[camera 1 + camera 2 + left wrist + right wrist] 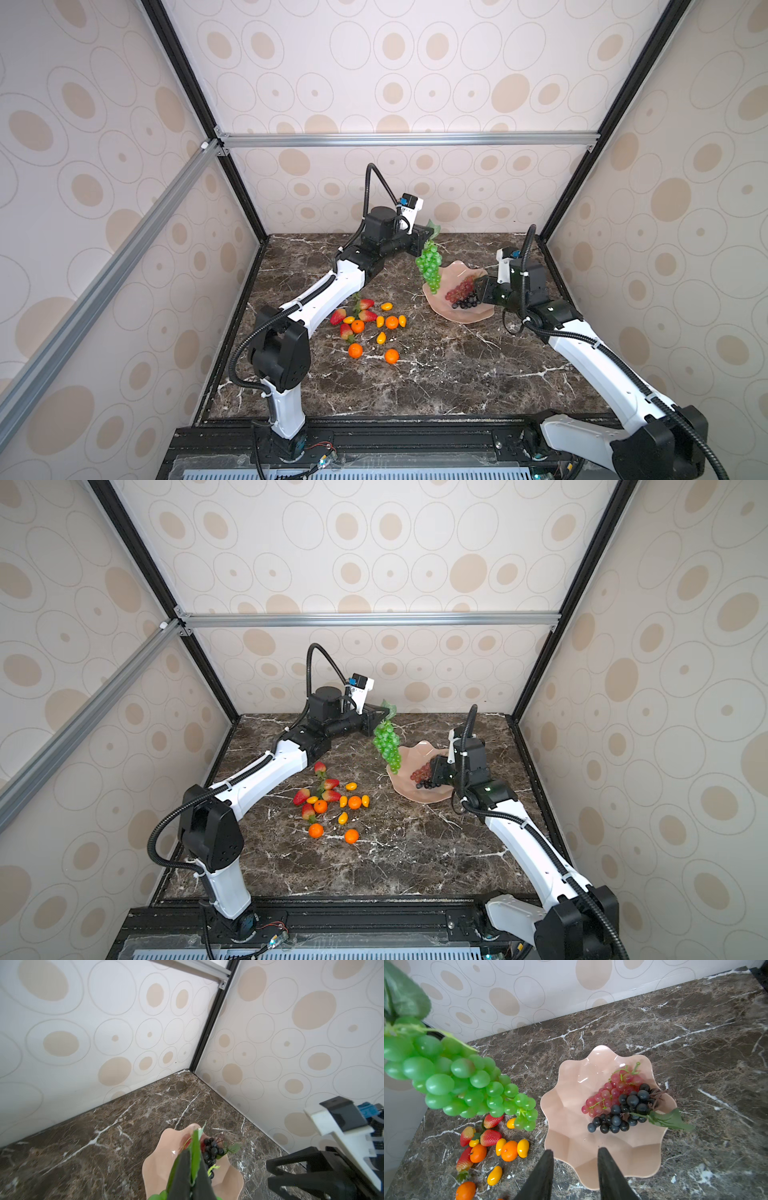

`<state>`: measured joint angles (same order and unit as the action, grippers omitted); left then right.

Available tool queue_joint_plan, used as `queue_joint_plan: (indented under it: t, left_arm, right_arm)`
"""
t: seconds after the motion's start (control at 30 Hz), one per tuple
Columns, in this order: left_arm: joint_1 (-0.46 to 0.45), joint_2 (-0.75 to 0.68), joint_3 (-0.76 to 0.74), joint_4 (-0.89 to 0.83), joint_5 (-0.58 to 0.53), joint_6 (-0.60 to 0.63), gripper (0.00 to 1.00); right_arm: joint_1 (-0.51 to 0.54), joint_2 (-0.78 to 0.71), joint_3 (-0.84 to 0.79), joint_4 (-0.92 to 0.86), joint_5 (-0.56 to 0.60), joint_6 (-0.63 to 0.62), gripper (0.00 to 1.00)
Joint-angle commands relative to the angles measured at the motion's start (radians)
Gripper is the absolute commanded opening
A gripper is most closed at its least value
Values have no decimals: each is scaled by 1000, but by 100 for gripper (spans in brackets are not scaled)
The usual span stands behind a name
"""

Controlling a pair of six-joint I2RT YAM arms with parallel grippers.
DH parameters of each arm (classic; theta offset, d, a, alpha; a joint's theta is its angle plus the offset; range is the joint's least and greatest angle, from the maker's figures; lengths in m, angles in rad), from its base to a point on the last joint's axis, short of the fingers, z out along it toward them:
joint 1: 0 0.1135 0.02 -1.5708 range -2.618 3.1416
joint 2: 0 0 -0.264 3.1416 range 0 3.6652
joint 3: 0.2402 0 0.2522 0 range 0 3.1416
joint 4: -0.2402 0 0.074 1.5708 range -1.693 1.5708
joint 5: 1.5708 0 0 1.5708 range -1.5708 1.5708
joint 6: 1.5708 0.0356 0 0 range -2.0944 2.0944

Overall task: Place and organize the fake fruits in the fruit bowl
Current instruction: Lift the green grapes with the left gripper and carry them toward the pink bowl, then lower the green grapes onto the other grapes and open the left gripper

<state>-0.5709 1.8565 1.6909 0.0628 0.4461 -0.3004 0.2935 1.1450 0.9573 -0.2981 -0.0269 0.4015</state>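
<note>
I keep carrying the green grapes (429,263) with my left gripper, as they hang by their leaf near the bowl's empty side (448,277), until they lie inside there.
My left gripper (428,240) (194,1157) is shut on the leaf and stem of a green grape bunch (429,266) (386,746) (456,1082). The bunch hangs in the air over the far left edge of the pale pink fruit bowl (453,316) (419,798) (571,1105) (158,1163). A red-purple grape bunch (459,289) (610,1091) and a black grape bunch (467,302) (623,1113) (211,1151) lie in the bowl. My right gripper (480,291) (575,1150) is open and empty above the bowl's right rim. Strawberries (365,304), tangerines (391,322) and kumquats (386,306) lie loose on the table to the left.
The dark marble table (436,374) is boxed in by patterned walls with black corner posts (548,224). The bowl sits near the back right corner. The right arm's wrist (332,1157) shows close by in the left wrist view.
</note>
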Motion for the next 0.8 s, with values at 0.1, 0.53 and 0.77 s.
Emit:
queue_joint_plan:
  t: [0.1,0.53,0.77]
  left_arm:
    - [-52,113,170,-78,-23,66,0]
    - [-100,331,398,-186,-104,143,0]
    - [-118,392,459,-231,-150,169,0]
  right_arm:
    - [-28,-43,-29,13,-5,-27,40]
    - [-78,-62,-61,-7,-10,-26,40]
    - [-92,-67,-72,-16,-11,-36,40]
